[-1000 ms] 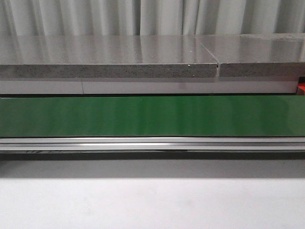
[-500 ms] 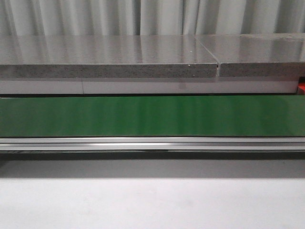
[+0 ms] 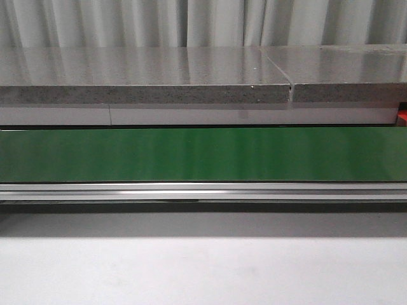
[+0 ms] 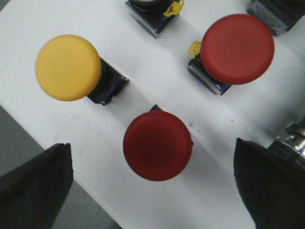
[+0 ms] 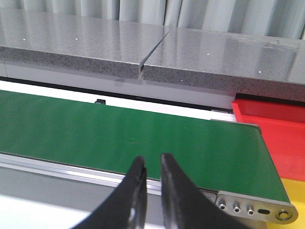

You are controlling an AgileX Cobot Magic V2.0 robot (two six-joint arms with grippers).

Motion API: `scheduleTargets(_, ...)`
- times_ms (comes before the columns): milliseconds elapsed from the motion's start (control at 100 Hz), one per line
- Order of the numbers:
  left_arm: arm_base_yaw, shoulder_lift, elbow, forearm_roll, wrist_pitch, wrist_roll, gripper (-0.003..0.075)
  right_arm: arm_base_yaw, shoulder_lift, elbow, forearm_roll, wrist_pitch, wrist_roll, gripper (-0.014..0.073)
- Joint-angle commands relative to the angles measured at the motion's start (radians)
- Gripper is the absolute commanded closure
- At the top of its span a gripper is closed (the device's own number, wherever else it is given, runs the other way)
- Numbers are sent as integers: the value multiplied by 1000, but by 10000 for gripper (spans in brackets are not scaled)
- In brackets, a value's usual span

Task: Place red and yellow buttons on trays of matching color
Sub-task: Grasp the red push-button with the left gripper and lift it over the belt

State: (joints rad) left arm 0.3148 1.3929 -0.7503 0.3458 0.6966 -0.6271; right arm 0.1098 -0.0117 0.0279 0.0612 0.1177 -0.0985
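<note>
I expect the red button (image 4: 157, 145) to stand upright and ride along when I set it on the green belt (image 3: 203, 154), since the belt runs flat toward the red tray.
In the left wrist view a red button (image 4: 157, 145) stands on a white surface (image 4: 143, 81), directly below my left gripper (image 4: 150, 162). That gripper is open, and its dark fingers (image 4: 35, 186) are spread wide on either side of the button. A second red button (image 4: 237, 47) and a yellow button (image 4: 68, 67) stand nearby. My right gripper (image 5: 152, 162) is in front of the green conveyor belt (image 5: 119, 136), shut with only a thin slit and nothing held. Past the belt's end lie a red tray (image 5: 274, 129) and the corner of a yellow tray (image 5: 293, 188). No gripper shows in the front view.
Parts of more button bodies (image 4: 152, 12) sit at the edge of the white surface. In the front view the green belt (image 3: 203, 154) runs across, with a grey stone counter (image 3: 146, 76) behind it and a metal rail (image 3: 203, 190) in front.
</note>
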Motion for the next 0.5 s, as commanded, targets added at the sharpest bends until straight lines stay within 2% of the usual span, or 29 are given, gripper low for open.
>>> scheduleTargets(0,4,20,-24,16,-42,-1,51,2,-18,-15,-8,-81,-2,495)
scheduleTargets(170,4,78,-24,16,-59,-1,54,2,-18,-15,-8,-81,-2,495)
scheduleTargets(260,4,83,-24,14,-64,-1,91,2,-18,-15,-8,-81,-2,495)
scheduleTargets(360,4,83,-24,14,-64,-1,209,2,-18,-15,-8,-81,-2,495)
scheduleTargets(490,4,83,-24,14,-58,-1,423,2,-18,-15,-8,-81,-2,495)
